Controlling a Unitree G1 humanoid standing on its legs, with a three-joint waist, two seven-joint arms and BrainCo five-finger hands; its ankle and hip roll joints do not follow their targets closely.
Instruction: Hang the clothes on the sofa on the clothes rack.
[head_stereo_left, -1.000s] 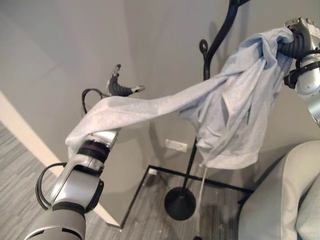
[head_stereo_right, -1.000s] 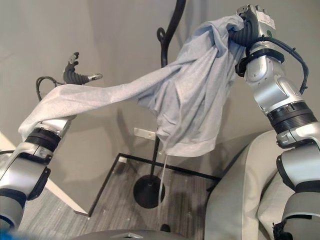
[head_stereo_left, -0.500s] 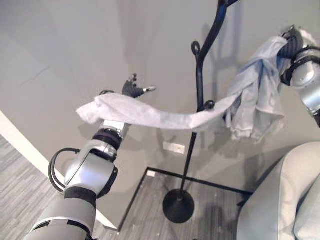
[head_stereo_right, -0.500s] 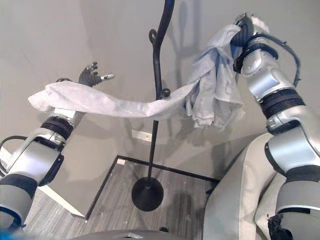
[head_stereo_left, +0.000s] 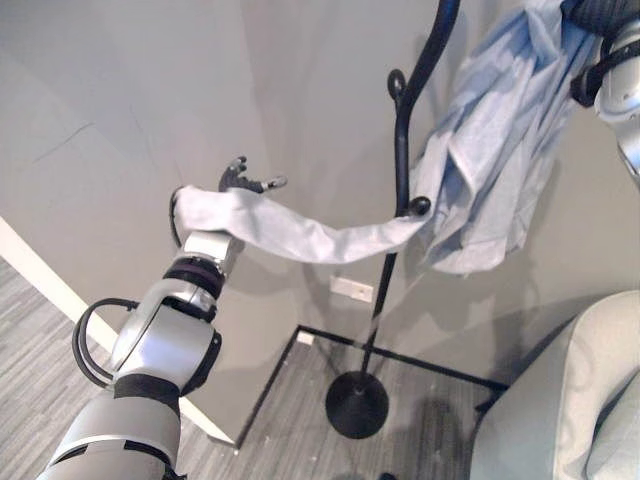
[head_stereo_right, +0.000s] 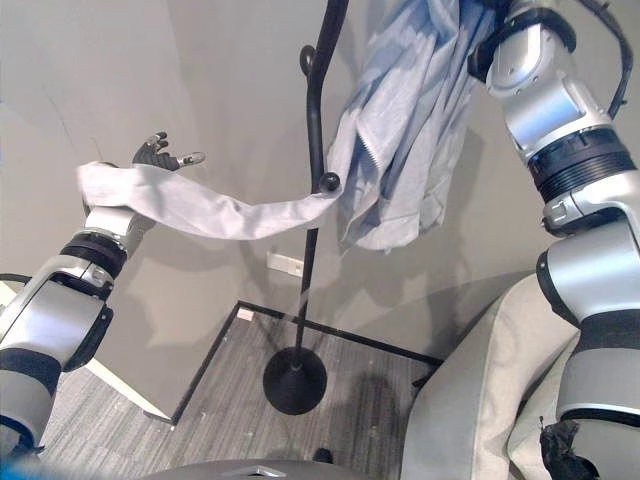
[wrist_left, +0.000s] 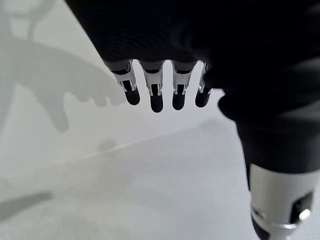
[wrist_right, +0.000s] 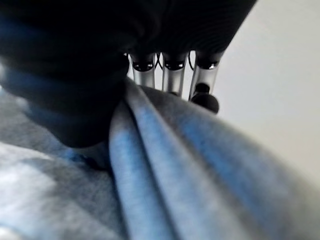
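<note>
The hooded top (head_stereo_left: 512, 130) will spread wide and sag between the robot's grippers when the robot pulls the hooded top's edge sideways, because it hangs in loose, gathered folds (head_stereo_left: 476, 190).
A light grey-blue hooded top (head_stereo_left: 490, 160) hangs high beside the upper part of the black clothes rack (head_stereo_left: 400, 140). My right hand (head_stereo_left: 600, 12) is at the top right, shut on the top's upper edge; its wrist view has folds of cloth (wrist_right: 165, 170) pinched under the thumb, in front of the fingers (wrist_right: 172, 75). One sleeve (head_stereo_left: 300, 235) stretches left past a round-tipped hook (head_stereo_left: 420, 206) and lies over my left wrist. My left hand (head_stereo_left: 243, 180) is open beyond the sleeve, palm facing right, its fingers (wrist_left: 156, 92) straight, holding nothing.
The rack's round base (head_stereo_left: 357, 404) stands on grey floor inside a black floor frame (head_stereo_left: 420, 355), close to the grey wall with a white socket (head_stereo_left: 352, 289). The pale sofa (head_stereo_left: 560, 400) fills the lower right corner.
My right hand has risen and carried the top up against the rack's upper part, where it now hangs in gathered folds. The sleeve has slid toward the left wrist and sags lower.
</note>
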